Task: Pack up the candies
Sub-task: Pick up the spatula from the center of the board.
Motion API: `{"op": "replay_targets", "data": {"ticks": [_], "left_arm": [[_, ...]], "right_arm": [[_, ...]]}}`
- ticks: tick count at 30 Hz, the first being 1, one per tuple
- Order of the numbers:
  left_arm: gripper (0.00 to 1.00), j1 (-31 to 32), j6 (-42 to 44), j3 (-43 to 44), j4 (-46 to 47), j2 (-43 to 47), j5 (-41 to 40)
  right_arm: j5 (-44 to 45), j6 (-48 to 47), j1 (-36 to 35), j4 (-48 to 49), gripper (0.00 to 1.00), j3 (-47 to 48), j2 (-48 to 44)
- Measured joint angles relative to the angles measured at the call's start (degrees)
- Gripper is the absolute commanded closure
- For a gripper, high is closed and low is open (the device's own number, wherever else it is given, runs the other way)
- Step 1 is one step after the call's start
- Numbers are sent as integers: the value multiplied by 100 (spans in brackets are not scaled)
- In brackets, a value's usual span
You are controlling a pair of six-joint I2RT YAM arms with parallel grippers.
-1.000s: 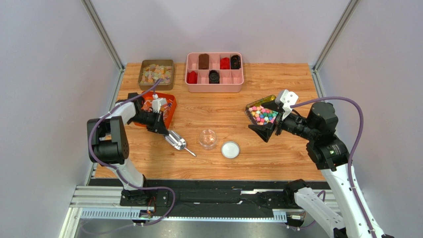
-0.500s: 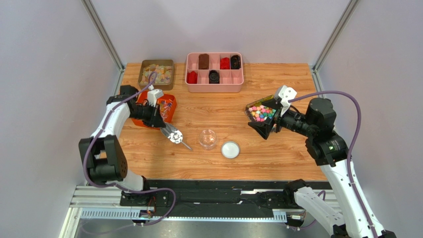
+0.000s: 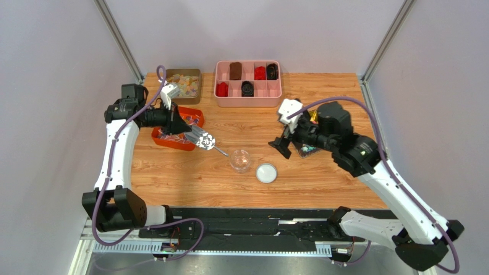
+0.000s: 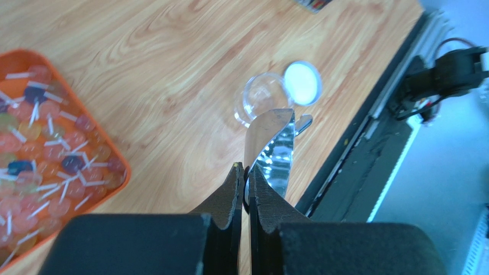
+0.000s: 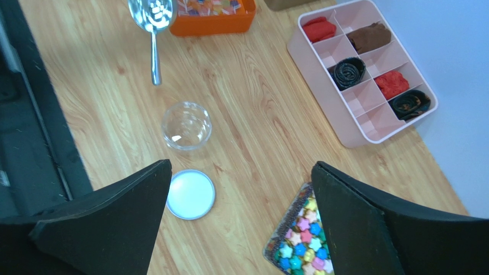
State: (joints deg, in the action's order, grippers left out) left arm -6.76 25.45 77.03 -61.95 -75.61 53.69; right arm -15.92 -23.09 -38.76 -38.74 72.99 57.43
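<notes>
The scoop's handle sticks out free while my left gripper pinches the scoop's bowl [image 3: 205, 141], so my right gripper keeps moving closer until its open fingers are on both sides of that handle [image 3: 221, 152].
The candies [image 4: 46, 149] are round lollipops on white sticks lying in an orange tray [image 3: 167, 139] at the left; they also show in the top view [image 3: 193, 117]. My left gripper [image 3: 183, 128] is shut on a metal scoop [image 3: 205, 140] and holds it above the table beside the tray, its handle pointing at a clear jar [image 3: 240, 160]. In the left wrist view the gripper [image 4: 247, 172] pinches the scoop [image 4: 274, 146] edge-on. My right gripper [image 5: 241, 166] is open and empty above the table between the white lid [image 5: 190, 194] and the star candy tray.
A tray of bright star candies [image 5: 298, 246] lies on the table under my right wrist. The white lid [image 3: 266, 172] lies right of the jar. A pink divided box [image 3: 248, 77] and an olive tin of pastel pieces [image 3: 181, 83] stand at the back.
My right gripper has moved left. My left arm has raised the scoop and carried it back beside the orange tray.
</notes>
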Motion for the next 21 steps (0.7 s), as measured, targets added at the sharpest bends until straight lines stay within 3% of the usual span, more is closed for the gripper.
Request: {"op": "replay_targets", "data": {"ticks": [5, 11, 21], "left_arm": [[100, 111, -271, 221, 42, -223, 741], [100, 315, -905, 221, 411, -638, 1327], [100, 433, -1685, 232, 957, -1593, 1683]], "right_arm": [[1427, -535, -1001, 216, 5, -74, 542], [2553, -831, -1561, 774, 5, -74, 1123], [2883, -686, -2135, 938, 16, 205, 1797]]}}
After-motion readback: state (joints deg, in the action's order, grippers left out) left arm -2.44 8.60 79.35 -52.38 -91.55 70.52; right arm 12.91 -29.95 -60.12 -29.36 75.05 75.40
